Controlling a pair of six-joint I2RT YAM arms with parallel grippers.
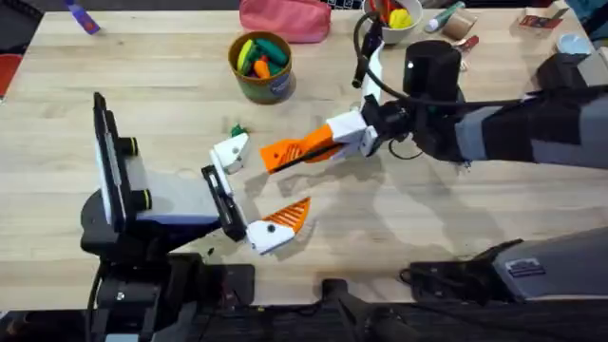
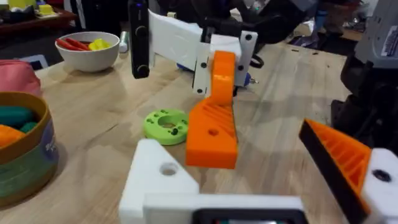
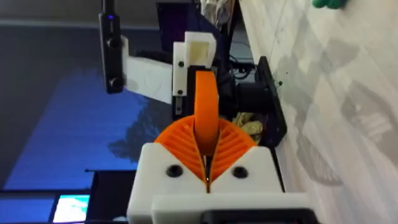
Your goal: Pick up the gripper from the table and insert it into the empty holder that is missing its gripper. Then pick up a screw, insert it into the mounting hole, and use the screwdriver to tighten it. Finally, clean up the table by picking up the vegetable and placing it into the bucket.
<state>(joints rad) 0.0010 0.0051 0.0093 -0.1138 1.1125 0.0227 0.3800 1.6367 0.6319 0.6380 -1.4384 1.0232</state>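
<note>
The orange wedge (image 2: 212,138) will show through the hole in the white holder (image 2: 168,168) and stay in place when I push it in, because the hole looks empty.
My right gripper (image 1: 323,142) is shut on the gripper (image 1: 285,152), an orange ribbed wedge, held just above the table. In the right wrist view the orange pads (image 3: 233,146) clamp this wedge (image 3: 205,112), which points at the holder (image 3: 200,50). The holder (image 1: 231,152) is the bare white finger of my left gripper (image 1: 261,185), which stands wide open; its other finger carries an orange tip (image 1: 290,217). From the left wrist, the wedge (image 2: 214,124) hangs a short gap beyond the holder (image 2: 155,180). The bucket (image 1: 261,68) holds toy vegetables. The screwdriver is partly hidden behind my right gripper in the left wrist view.
A lime-green disc (image 2: 166,124) lies on the table past the holder. A small green piece (image 1: 237,131) sits near it; I cannot tell whether it is the vegetable. A white bowl (image 1: 394,24), a pink pouch (image 1: 285,17) and small clutter line the far edge.
</note>
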